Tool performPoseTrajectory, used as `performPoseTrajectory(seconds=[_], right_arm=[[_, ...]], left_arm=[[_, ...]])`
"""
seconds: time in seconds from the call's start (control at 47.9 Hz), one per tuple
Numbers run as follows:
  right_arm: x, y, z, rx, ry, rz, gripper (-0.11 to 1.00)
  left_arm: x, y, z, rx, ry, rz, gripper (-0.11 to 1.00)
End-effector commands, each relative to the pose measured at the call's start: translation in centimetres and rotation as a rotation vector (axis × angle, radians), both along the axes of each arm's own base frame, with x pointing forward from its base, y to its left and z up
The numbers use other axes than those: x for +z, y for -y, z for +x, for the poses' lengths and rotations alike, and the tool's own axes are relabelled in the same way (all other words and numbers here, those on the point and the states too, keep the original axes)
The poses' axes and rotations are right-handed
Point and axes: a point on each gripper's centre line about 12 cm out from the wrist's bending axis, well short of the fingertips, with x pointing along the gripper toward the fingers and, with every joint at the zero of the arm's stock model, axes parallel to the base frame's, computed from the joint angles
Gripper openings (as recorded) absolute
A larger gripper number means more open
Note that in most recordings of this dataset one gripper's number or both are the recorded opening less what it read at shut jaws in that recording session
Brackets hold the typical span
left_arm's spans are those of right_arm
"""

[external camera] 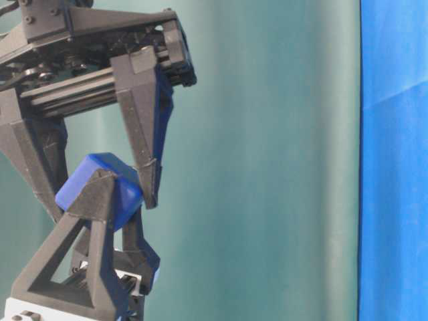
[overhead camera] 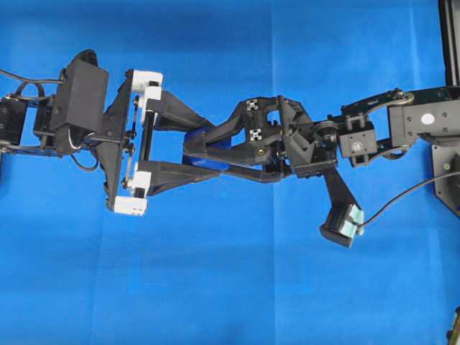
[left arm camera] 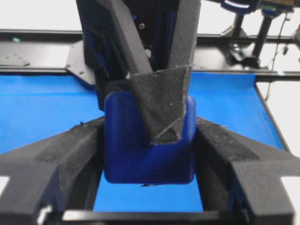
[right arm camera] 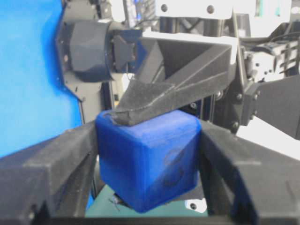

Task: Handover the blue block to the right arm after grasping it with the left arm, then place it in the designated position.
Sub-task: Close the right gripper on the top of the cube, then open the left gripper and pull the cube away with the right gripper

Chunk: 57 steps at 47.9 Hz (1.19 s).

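My two grippers are gripping the blue block (external camera: 127, 198) crosswise, so my left gripper should open its fingers clear of the block before my right gripper takes the block away.
The blue block (overhead camera: 198, 136) hangs in mid-air above the blue cloth, held from both sides. My left gripper (overhead camera: 215, 147), the one with white rail caps, reaches in from the left and is shut on the block (left arm camera: 126, 140). My right gripper (overhead camera: 188, 149) comes from the right, turned crosswise to the left one. Its two fingers press the block's (right arm camera: 145, 154) opposite faces. In the table-level view the block (external camera: 110, 167) sits between the upper, right gripper (external camera: 101, 200) and the lower, left one. One right finger (right arm camera: 154, 101) lies across the block's top.
Blue cloth (overhead camera: 215, 287) covers the table under both arms. The right arm's camera module (overhead camera: 343, 221) sticks out below its wrist with a cable. A black frame (overhead camera: 449, 43) stands at the right edge. A teal backdrop (external camera: 267, 160) rises behind.
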Motion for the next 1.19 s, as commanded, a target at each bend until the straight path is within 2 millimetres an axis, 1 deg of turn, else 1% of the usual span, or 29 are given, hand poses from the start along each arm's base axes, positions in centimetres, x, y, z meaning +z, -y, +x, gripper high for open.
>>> performPoseTrajectory(seconds=[0.0, 0.731, 0.772, 0.877, 0.939, 0.981, 1.169], right_arm=[[1.86, 0.12, 0.16, -0.004, 0.046, 0.006, 0.45], [1.70, 0.02, 0.12, -0.004, 0.040, 0.010, 0.45], [1.70, 0.02, 0.12, -0.004, 0.040, 0.010, 0.45], [1.69, -0.03, 0.12, -0.003, 0.038, 0.009, 0.45], [1.71, -0.03, 0.12, -0.003, 0.039, 0.011, 0.45], [1.70, -0.04, 0.12, -0.002, 0.040, 0.010, 0.45], [1.75, -0.08, -0.11, -0.002, 0.040, 0.011, 0.45]], left_arm=[[1.17, -0.02, -0.12, 0.001, 0.033, -0.006, 0.49], [1.47, 0.23, 0.04, -0.006, 0.051, 0.002, 0.49], [1.50, 0.23, 0.04, -0.006, 0.054, -0.001, 0.55], [1.56, 0.23, 0.04, -0.006, 0.058, -0.002, 0.83], [1.56, 0.23, 0.04, -0.006, 0.058, 0.000, 0.92], [1.56, 0.23, 0.04, -0.006, 0.058, -0.002, 0.93], [1.53, 0.22, -0.01, -0.006, 0.056, -0.009, 0.93]])
